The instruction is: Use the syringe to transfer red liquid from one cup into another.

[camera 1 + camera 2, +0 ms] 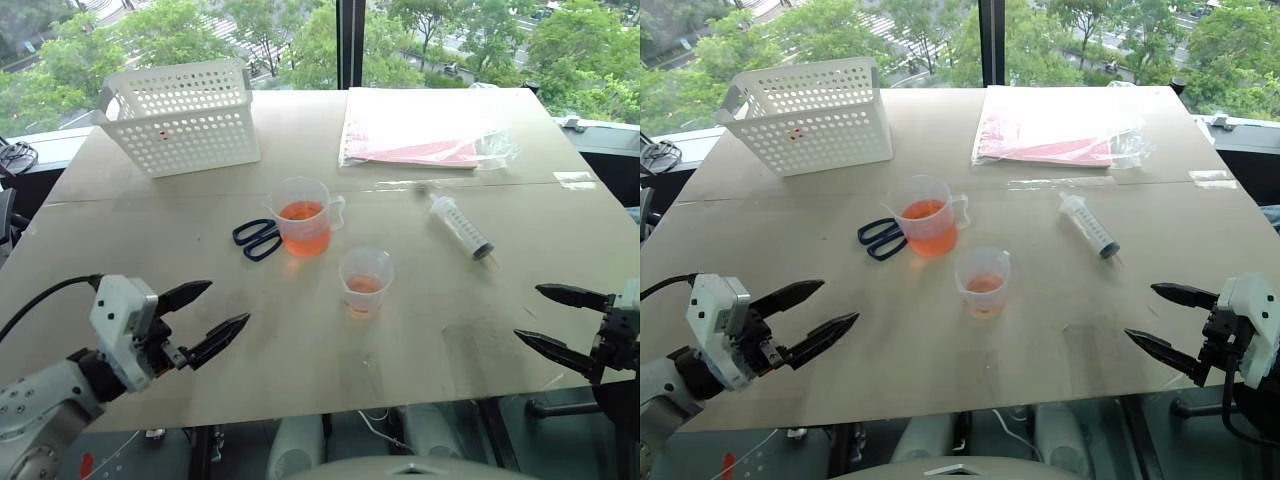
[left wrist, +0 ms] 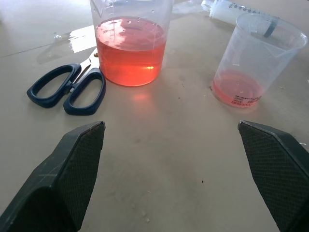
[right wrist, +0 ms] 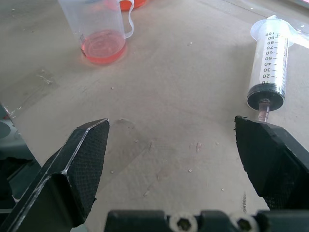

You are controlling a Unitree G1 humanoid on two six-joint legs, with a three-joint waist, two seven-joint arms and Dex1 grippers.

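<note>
The syringe lies clear of both cups, its tip point(image 1: 494, 261) toward me. My right gripper keeps moving toward the syringe's far end point(image 1: 440, 205) until the fingers are around it.
The syringe point(image 1: 461, 226) lies flat on the table, right of centre, its narrow tip toward the front edge; the right wrist view shows its printed marks and dark seal point(image 3: 270, 67). The larger handled cup point(image 1: 303, 216) stands mid-table, about half full of red liquid point(image 2: 130, 48). The smaller handled cup point(image 1: 365, 281) stands just in front and right of it, with a shallow layer of red liquid point(image 2: 237, 88). My left gripper point(image 1: 213, 312) hovers open near the front left edge. My right gripper point(image 1: 545, 316) hovers open at the front right. Both are empty and well short of the cups.
Blue-handled scissors point(image 1: 257, 238) lie just left of the larger cup. A white perforated basket point(image 1: 182, 117) stands at the back left. A clear plastic bag over red sheets point(image 1: 425, 130) lies at the back right. Windows run behind the table's far edge.
</note>
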